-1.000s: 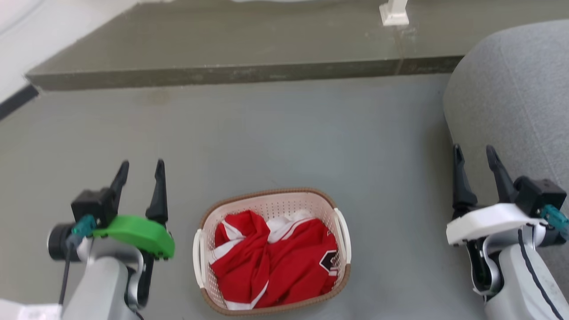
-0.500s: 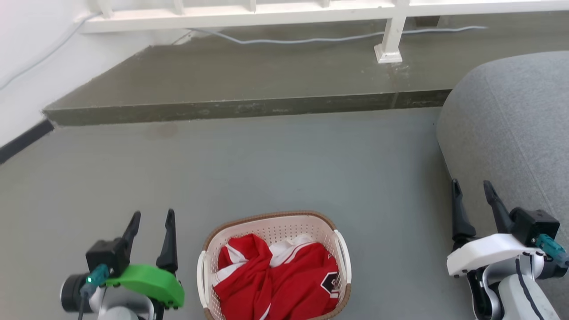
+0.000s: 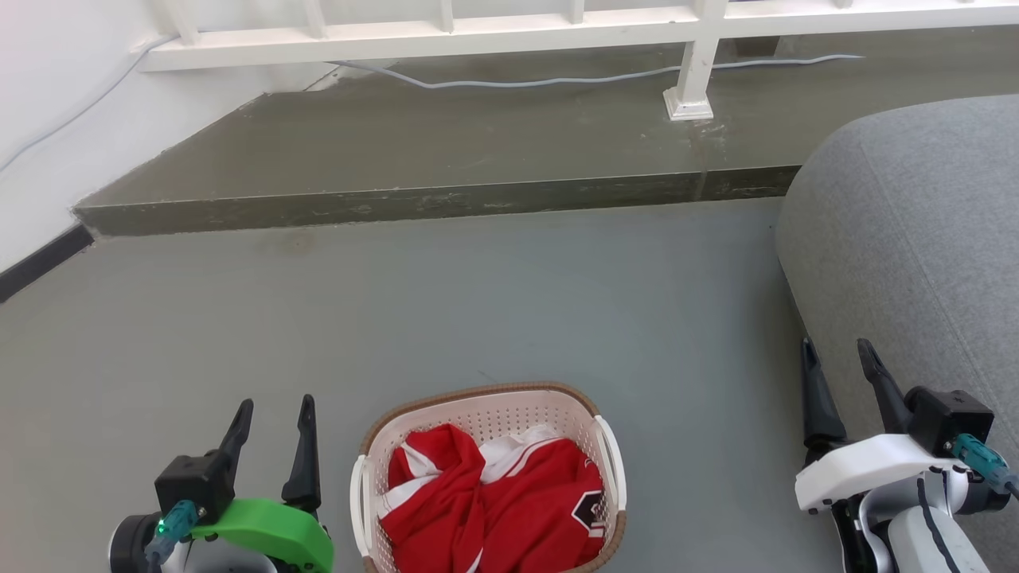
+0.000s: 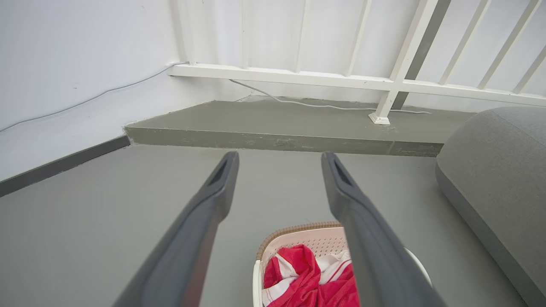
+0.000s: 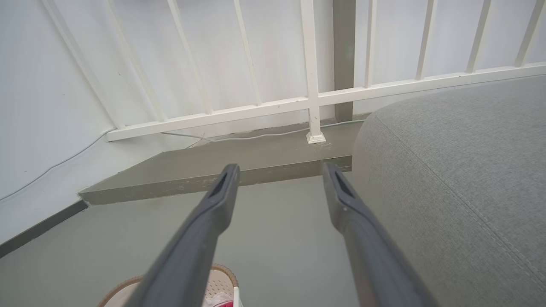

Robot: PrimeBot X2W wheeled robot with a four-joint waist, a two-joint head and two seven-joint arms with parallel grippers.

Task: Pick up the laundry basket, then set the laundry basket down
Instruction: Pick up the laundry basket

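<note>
The laundry basket's white side handle [image 3: 360,506] runs into its brown rim [image 3: 370,435]. The handle will therefore stay lined up with the rim when I lift the laundry basket.
The laundry basket [image 3: 486,414] stands on the grey floor at the bottom middle of the head view, cream-white with a brown rim and white side handles, holding red-and-white clothing [image 3: 493,501]. My left gripper [image 3: 272,407] hangs open to its left, apart from it. Far to the basket's right, beside the sofa, my right gripper [image 3: 836,352] is open too. The left wrist view shows the laundry basket [image 4: 298,238] low between and behind my open left gripper [image 4: 279,158]. A corner of the laundry basket [image 5: 219,279] peeks in below my open right gripper [image 5: 279,170].
A grey sofa [image 3: 915,255] fills the right side, close to my right arm. Ahead, a raised concrete step [image 3: 438,199] carries a white railing [image 3: 493,32] and a loose cable [image 3: 557,79]. A white wall [image 3: 48,119] with dark skirting closes the left.
The head camera has tilted up, so the railing and wall came into view and the basket slid lower in the picture. Both grippers stay open beside the basket.
</note>
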